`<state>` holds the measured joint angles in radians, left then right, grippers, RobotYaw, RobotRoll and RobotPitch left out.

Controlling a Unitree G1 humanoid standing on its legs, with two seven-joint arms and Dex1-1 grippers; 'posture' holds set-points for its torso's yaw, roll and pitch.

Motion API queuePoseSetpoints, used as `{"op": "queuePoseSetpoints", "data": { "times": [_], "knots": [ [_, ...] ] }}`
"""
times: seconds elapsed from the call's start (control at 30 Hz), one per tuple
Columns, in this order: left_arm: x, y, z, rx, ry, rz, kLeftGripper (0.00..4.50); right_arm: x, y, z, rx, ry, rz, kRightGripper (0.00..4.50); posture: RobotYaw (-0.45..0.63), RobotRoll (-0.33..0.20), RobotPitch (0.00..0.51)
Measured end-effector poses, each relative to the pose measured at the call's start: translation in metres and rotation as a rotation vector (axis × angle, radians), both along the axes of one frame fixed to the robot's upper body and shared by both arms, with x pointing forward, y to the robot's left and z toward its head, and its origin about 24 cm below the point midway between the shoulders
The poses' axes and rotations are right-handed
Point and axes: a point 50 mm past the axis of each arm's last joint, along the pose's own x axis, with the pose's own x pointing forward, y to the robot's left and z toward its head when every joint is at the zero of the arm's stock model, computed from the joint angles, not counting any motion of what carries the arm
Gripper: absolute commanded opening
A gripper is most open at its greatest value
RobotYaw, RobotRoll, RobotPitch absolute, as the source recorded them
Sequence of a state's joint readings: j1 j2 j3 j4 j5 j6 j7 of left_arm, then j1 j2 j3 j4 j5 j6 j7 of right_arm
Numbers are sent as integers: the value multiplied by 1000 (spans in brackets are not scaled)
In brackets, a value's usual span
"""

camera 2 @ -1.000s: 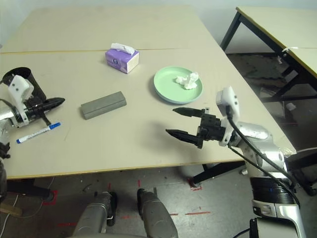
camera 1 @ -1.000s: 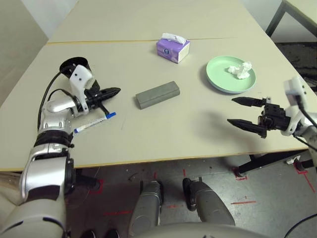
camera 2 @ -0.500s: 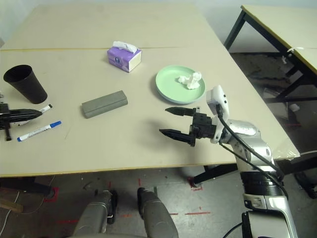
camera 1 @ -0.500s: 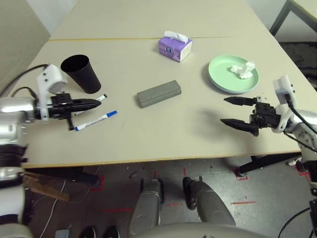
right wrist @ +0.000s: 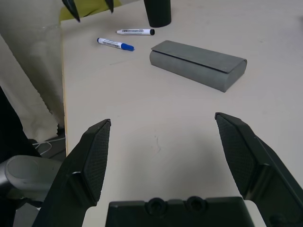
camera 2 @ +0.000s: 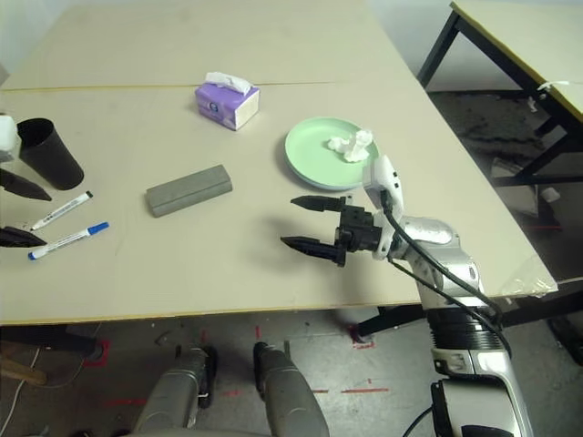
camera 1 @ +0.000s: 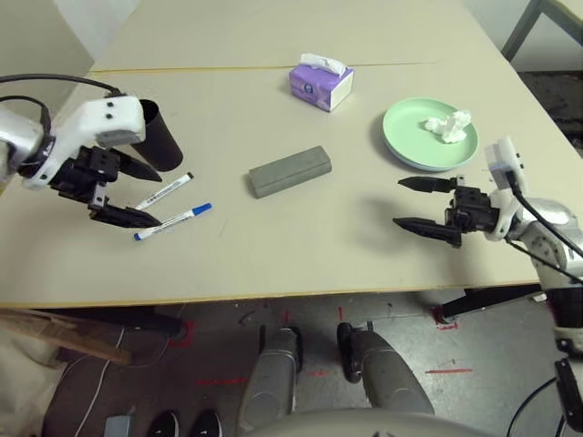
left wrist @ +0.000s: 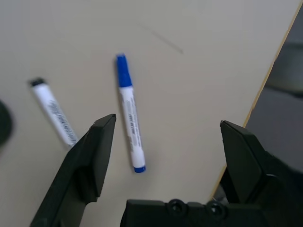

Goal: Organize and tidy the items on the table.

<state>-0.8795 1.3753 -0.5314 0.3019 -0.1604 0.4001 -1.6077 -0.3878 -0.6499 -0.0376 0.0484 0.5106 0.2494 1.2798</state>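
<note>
The blue-capped marker (left wrist: 128,109) is lengthwise between my fingers and the black-capped one is outside, so my left gripper should keep going down and close on the blue-capped marker's white body (camera 1: 171,224).
On the table (camera 1: 273,255), my left gripper (camera 1: 157,198) hangs open over two white markers, holding nothing. The black-capped marker (camera 1: 164,191) and the blue-capped one (camera 1: 173,222) lie side by side, also in the left wrist view: black-capped marker (left wrist: 52,118), blue-capped marker (left wrist: 130,132). A black cup (camera 1: 160,137) stands upright just behind them. The grey glasses case (camera 1: 290,171) lies mid-table. A crumpled tissue (camera 1: 448,126) rests on the green plate (camera 1: 405,146). My right gripper (camera 1: 397,202) is open and empty, in front of the plate, pointing toward the case (right wrist: 199,64).
A purple tissue box (camera 1: 321,84) stands at the back, just in front of the yellowish seam (camera 1: 228,68). The table's front edge (camera 1: 273,296) runs close under both grippers. A second table (camera 2: 519,27) stands to the far right.
My left gripper has opened and swung out to the left, away from the cup. The black-capped marker now lies beside the blue one. The right gripper drifted slightly left.
</note>
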Motion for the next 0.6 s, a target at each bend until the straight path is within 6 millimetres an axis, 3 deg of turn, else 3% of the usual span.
{"op": "queuePoseSetpoints", "data": {
  "times": [0.3,0.6],
  "knots": [
    [10,14,-32,67,98,55,4474,-8,-1,-1,-27,9,-4,4500,-92,0,200],
    [19,11,-55,55,86,21,4474,-8,-1,4,-43,10,2,4500,-84,0,198]
  ]
}}
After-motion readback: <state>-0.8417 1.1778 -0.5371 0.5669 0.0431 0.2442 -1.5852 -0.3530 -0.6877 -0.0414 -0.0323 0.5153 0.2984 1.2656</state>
